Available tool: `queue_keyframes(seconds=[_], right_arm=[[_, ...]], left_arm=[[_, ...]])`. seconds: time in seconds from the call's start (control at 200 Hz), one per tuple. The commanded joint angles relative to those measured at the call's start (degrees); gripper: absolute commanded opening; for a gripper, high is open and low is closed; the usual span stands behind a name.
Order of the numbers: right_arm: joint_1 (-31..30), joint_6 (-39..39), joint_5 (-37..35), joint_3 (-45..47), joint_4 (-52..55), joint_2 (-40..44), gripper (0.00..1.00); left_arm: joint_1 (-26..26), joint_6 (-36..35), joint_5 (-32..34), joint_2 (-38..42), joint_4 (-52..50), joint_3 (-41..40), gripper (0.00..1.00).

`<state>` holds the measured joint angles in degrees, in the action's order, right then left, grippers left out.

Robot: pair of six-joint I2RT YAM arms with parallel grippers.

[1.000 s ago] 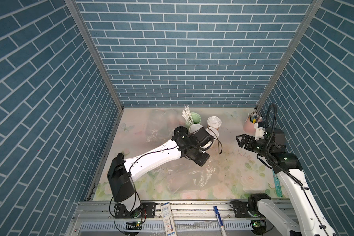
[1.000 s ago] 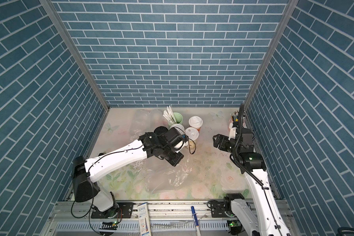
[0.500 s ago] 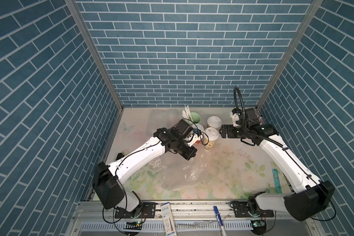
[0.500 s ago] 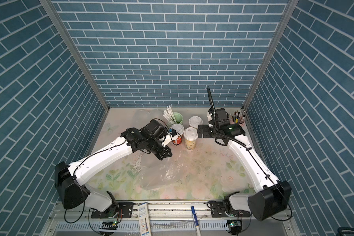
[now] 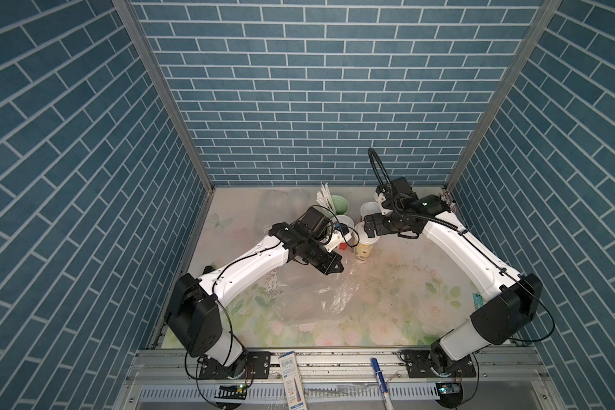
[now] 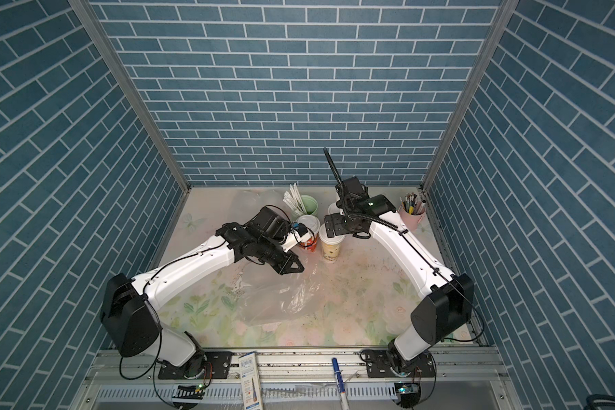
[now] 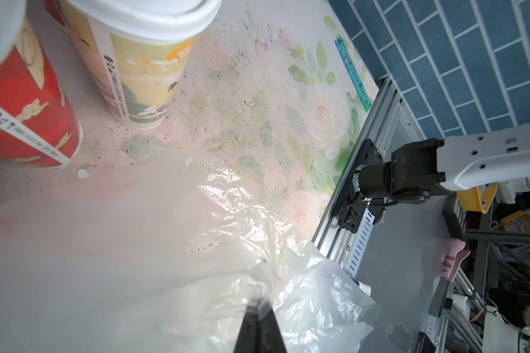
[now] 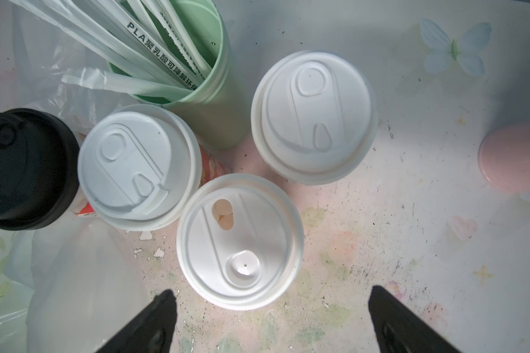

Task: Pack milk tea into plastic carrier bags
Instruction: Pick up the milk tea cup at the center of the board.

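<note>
My right gripper should keep going, because the cream-yellow cup's lid (image 8: 240, 241) fits the gap between its open fingers. It should move toward that cup (image 6: 330, 252) until the fingers are on either side of it, then close.
My left gripper (image 5: 334, 268) (image 7: 262, 301) is shut on a pinch of a clear crinkly plastic carrier bag (image 5: 320, 296) (image 6: 292, 294) (image 7: 129, 244), which trails over the mat toward the front. Just behind it stand the milk tea cups. Nearest is a cream-yellow cup (image 5: 364, 248) (image 6: 331, 246) (image 7: 141, 76) with a white lid (image 8: 239, 241). Beside it are a red white-lidded cup (image 6: 308, 241) (image 7: 22, 107) (image 8: 138, 168), a black-lidded cup (image 8: 22, 168) and another white-lidded cup (image 5: 369, 209) (image 8: 312, 116). My right gripper (image 5: 369, 230) (image 8: 273, 299) hovers open above the cream-yellow cup, holding nothing.
A mint-green cup of wrapped straws (image 5: 339, 204) (image 8: 202, 91) stands behind the cups, with more clear plastic film (image 8: 49, 91) beside it. A pink cup of pens (image 6: 410, 214) (image 8: 514, 162) sits at the back right. A green ruler (image 5: 478, 298) lies near the front right edge.
My right arm swung from the right side in over the cups and its jaws opened wider. My left arm drew back to the left with the bag, uncovering the cream-yellow cup.
</note>
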<state>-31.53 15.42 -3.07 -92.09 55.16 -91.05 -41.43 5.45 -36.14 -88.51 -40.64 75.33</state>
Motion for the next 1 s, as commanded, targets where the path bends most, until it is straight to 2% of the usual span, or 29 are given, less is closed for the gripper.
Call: queue_keyframes(seconds=[0.0,0.54,0.995], right_arm=[[-0.63,-1.97,-1.21,-2.17,3.38,-1.39,0.99],[-2.57,-2.41,-0.52,-6.17,5.31,-6.75,0.99],[-3.98,-2.5,-2.91,-8.86,6.18,-9.94,0.9]], left_arm=[[0.47,1.28,-2.52,0.91,4.21,-1.42,0.0],[1.97,5.18,-2.89,4.6,10.01,-8.17,0.0],[2.56,6.55,-2.44,5.28,11.81,-10.2,0.0]])
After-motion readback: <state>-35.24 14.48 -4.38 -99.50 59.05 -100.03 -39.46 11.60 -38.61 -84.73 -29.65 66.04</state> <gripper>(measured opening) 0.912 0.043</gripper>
